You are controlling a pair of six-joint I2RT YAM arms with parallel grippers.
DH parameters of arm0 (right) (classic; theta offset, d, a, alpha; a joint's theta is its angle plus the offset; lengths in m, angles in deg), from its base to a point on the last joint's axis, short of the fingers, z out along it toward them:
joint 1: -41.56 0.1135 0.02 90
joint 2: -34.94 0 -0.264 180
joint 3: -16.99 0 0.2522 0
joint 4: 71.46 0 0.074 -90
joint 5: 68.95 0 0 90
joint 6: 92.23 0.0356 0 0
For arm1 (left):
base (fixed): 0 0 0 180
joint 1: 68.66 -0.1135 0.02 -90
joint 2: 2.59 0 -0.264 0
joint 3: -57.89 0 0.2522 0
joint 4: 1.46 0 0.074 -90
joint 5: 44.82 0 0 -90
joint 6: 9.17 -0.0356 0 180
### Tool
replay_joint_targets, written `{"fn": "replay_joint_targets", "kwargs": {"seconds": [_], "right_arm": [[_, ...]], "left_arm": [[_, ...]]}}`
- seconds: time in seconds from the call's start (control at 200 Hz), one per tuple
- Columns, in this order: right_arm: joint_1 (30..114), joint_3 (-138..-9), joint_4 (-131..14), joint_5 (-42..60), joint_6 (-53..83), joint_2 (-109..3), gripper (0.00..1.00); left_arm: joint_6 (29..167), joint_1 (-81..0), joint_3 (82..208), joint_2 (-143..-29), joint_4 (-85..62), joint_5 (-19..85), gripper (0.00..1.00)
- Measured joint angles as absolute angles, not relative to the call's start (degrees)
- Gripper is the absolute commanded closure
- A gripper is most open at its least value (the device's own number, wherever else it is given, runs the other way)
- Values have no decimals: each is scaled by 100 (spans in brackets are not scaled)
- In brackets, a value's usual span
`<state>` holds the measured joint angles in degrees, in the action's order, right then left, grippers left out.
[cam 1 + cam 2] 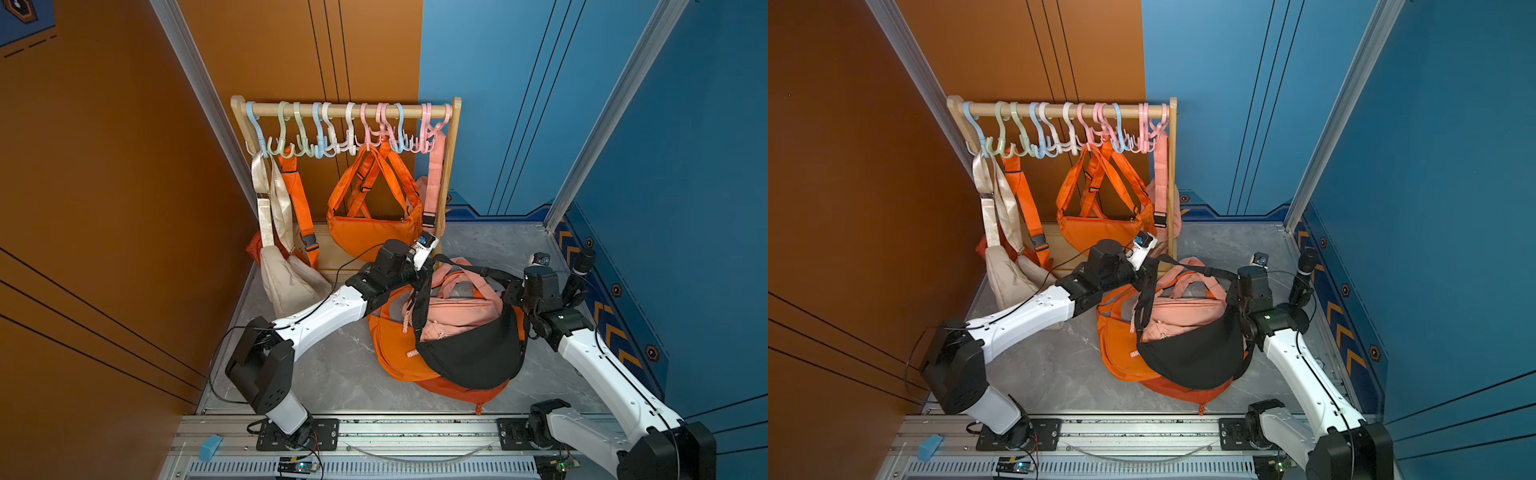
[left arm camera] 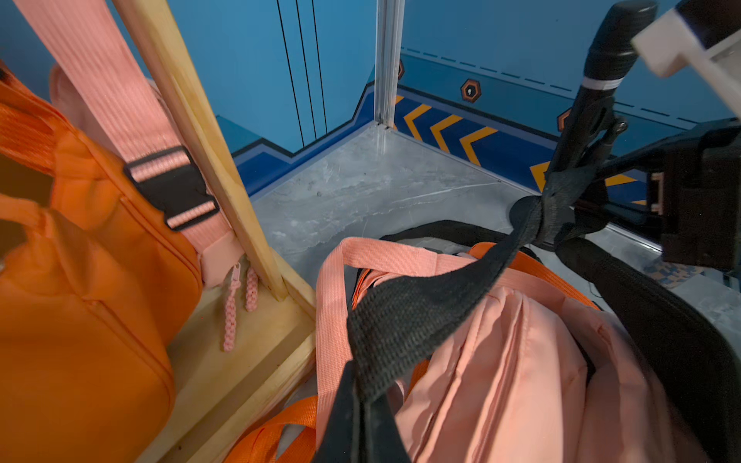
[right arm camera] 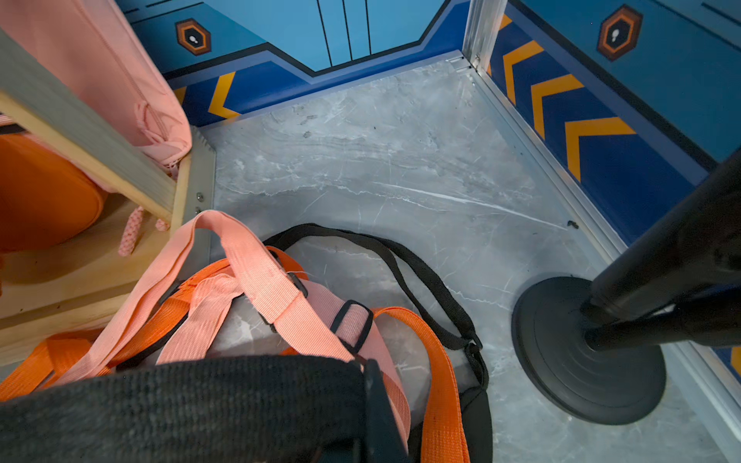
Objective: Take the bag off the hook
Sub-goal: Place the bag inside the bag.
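Observation:
My left gripper should keep lowering the black strap and let it go low over the pile, as the black bag's body (image 1: 476, 348) is resting on the pile of bags (image 1: 448, 313).
A black bag (image 1: 469, 353) (image 1: 1192, 353) hangs by its black strap (image 2: 421, 316) (image 3: 180, 405) between my two grippers, low over a pile of bags on the floor. My left gripper (image 1: 419, 274) (image 1: 1144, 276) (image 2: 361, 401) is shut on one end of the strap. My right gripper (image 1: 509, 286) (image 1: 1235, 291) (image 3: 365, 401) is shut on the other end. The strap is clear of the coloured hooks (image 1: 320, 141) (image 1: 1038, 143), which hang from the wooden rail (image 1: 345, 110) at the back.
On the rack hang an orange bag (image 1: 370, 232), a beige bag (image 1: 286, 278) and a pink bag (image 1: 432, 178). Under the black bag lie a pink bag (image 1: 453, 307) and orange bags (image 1: 395, 349). A black stand (image 1: 582, 266) (image 3: 585, 348) rises by the right wall.

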<state>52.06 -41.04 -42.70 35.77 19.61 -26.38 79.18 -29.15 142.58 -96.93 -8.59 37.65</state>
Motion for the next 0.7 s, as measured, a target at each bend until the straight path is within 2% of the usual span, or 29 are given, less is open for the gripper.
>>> {"fn": "replay_joint_targets", "kwargs": {"seconds": [0.385, 0.516, 0.596, 0.651, 0.701], "right_arm": [[4935, -4111, -5087, 3240, 2038, -3727, 92], [4890, -4172, -5181, 3190, 2073, -4061, 84], [4846, -4240, -5183, 3168, 2101, -4203, 75], [4828, -4295, -5181, 3155, 2138, -4264, 65], [4828, -4338, -5181, 3144, 2101, -4293, 51]], "left_arm": [[8395, -3276, 14451, -10504, -555, 3551, 100], [8517, -3339, 14451, -10666, -550, 3562, 76], [8685, -3401, 14451, -10721, -546, 3599, 61], [8773, -3440, 14448, -10723, -526, 3606, 54], [8919, -3466, 14448, -10723, -454, 3615, 49]]}}
